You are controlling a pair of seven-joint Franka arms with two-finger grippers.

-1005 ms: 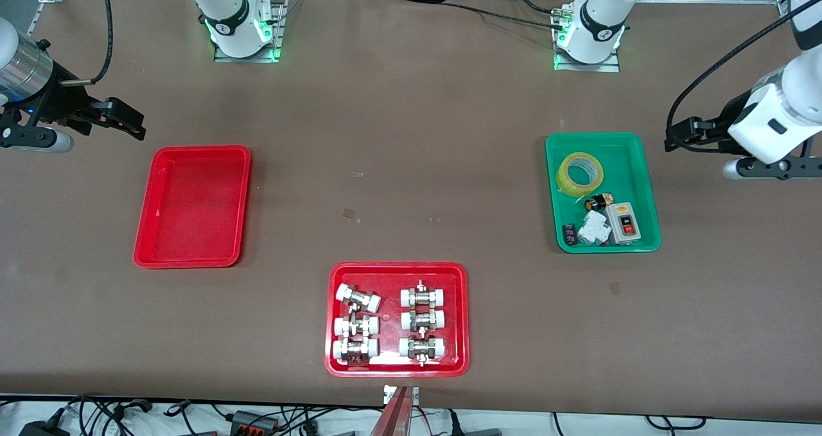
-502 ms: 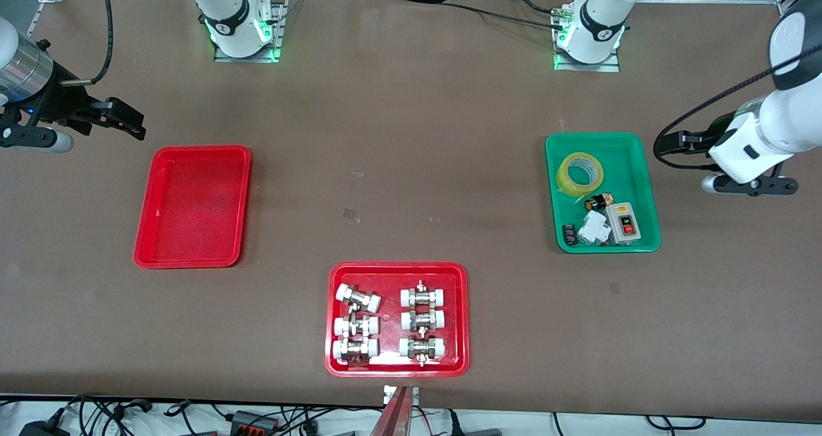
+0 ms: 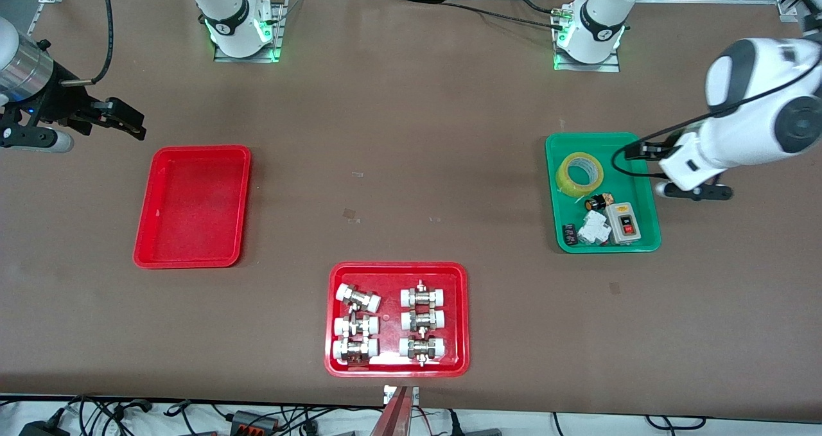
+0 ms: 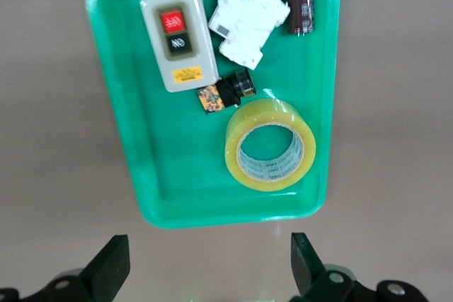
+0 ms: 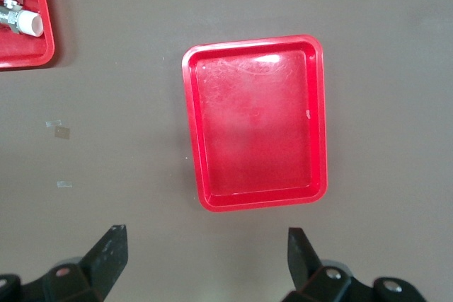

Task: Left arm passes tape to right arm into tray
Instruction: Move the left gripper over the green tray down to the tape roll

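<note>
The yellow tape's hole is open, and the tray's bottom beside the tape's side (image 3: 618, 185) is clear. My left gripper keeps going down and closes across that side (image 3: 598, 171).
The yellow tape (image 3: 580, 174) lies flat in the green tray (image 3: 600, 137), at the end farther from the front camera. It also shows in the left wrist view (image 4: 269, 145), inside the same green tray (image 4: 113, 104). My left gripper (image 3: 636, 153) is open and empty in the air by the tray's rim near the tape; in the left wrist view (image 4: 209, 266) its jaws stand wide apart. The plain red tray (image 3: 192, 205) is empty toward the right arm's end and sits in the middle of the right wrist view (image 5: 255, 118), with bare table around it. My right gripper (image 3: 125, 121) waits open and empty above the table beside it, and shows in its own wrist view (image 5: 205, 259).
The green tray also holds a grey switch box (image 3: 621, 223) and a white breaker (image 3: 594, 227). A wider red tray (image 3: 398, 267) with several white-capped metal fittings stands near the table's front edge.
The left arm has swung in from the table's end toward the green tray, bringing its gripper to the tray's rim. The right arm has not moved.
</note>
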